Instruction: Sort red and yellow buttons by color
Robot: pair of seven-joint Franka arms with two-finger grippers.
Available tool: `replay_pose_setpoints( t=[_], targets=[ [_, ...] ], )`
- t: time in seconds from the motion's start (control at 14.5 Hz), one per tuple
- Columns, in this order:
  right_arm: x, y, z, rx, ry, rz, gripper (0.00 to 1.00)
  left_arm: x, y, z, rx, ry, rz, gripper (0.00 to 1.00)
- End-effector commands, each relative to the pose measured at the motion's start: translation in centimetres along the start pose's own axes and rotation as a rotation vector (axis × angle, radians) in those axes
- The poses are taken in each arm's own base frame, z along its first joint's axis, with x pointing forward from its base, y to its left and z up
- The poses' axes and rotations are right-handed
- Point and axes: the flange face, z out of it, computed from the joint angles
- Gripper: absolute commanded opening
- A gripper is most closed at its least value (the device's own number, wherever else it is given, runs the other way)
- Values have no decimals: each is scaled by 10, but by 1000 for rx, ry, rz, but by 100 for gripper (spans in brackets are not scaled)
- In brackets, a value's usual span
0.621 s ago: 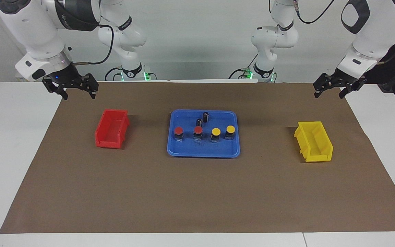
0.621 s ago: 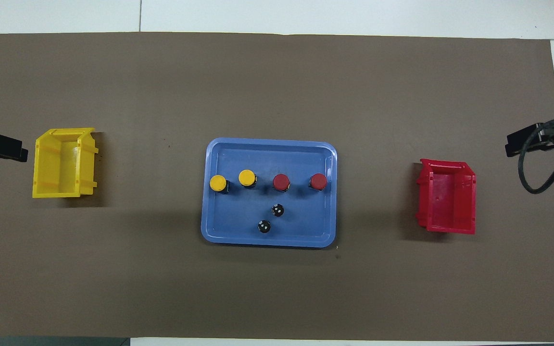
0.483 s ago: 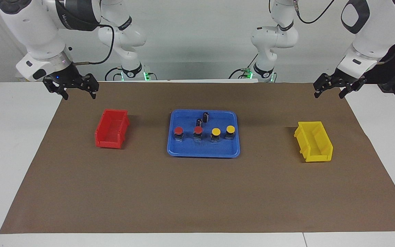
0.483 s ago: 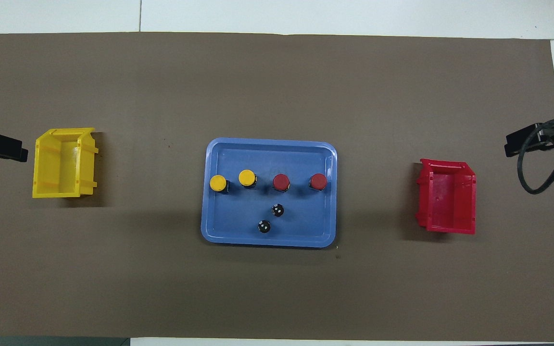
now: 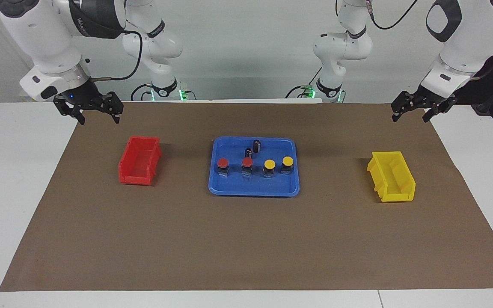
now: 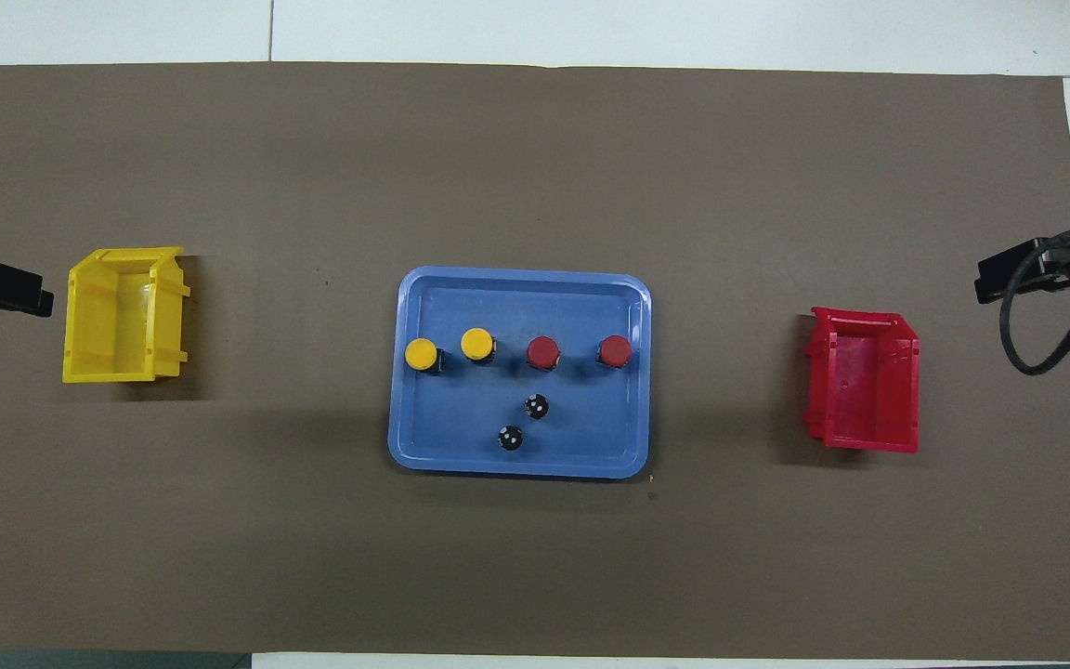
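The red button [image 6: 614, 353] will stay standing upright when I let go of it in the red bin, because its round cap sits on a black base that it can stand on, as it does now in the blue tray.
Two red-capped buttons [image 5: 223, 163] [image 5: 247, 162] and two yellow-capped buttons [image 5: 269, 164] [image 5: 288, 161] stand upright in a row in the blue tray [image 5: 253, 190]. In the overhead view the reds [image 6: 542, 352] [image 6: 615, 350] are toward the right arm's end and the yellows [image 6: 421, 354] [image 6: 477, 344] toward the left arm's end. My right gripper [image 5: 97, 119] is open and empty, raised over the mat's edge by the red bin [image 5: 135, 177]. My left gripper [image 5: 409, 117] is open and empty, raised over the mat's edge by the yellow bin [image 5: 394, 197]. Both arms wait.
Two small black capless cylinders [image 6: 536, 406] [image 6: 510, 438] stand in the tray, nearer to the robots than the buttons. The red bin [image 6: 865, 437] and the yellow bin [image 6: 80, 316] both hold nothing. A brown mat [image 6: 535, 576] covers the table.
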Motion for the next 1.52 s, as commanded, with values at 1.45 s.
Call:
replay_pose_setpoints(
  t=[1.45],
  targets=[
    [4, -317, 193, 93, 153, 140, 100, -12, -26, 13, 48, 31, -79, 100]
  ],
)
